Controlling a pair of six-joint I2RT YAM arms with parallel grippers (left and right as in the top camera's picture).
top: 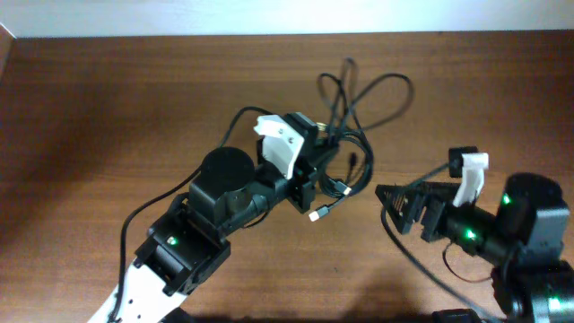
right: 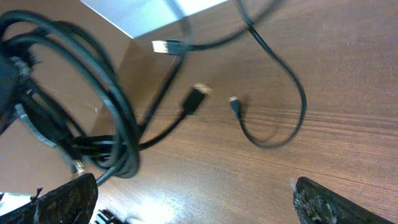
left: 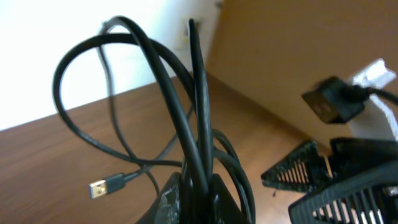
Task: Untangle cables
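Note:
The loops (top: 355, 100) above my left gripper are away from my right gripper's open fingers (top: 395, 205), so my left gripper needs to swing the bunch of cables over to those fingers.
The cables (top: 359, 99) are thin black cords tangled in loops at the middle back of the table. Two silver-tipped plugs (top: 318, 213) hang toward the front. My left gripper (top: 321, 142) is shut on a bunch of strands. In the left wrist view the strands (left: 186, 112) rise out of the closed jaws of the left gripper (left: 199, 196), and a plug (left: 99, 186) dangles to the left. My right gripper (top: 392, 205) stands open to the right of the tangle, with nothing in it. In the right wrist view the right gripper (right: 199, 205) has bare table between its wide fingers, with the loops (right: 93, 93) and loose plugs (right: 198, 93) beyond.
The brown wooden table (top: 108, 108) ends at a pale wall along the back. The thicker arm cable (top: 421, 260) runs by the right arm's base. The right gripper's ribbed fingers (left: 323, 186) stand close to the right of the held bundle.

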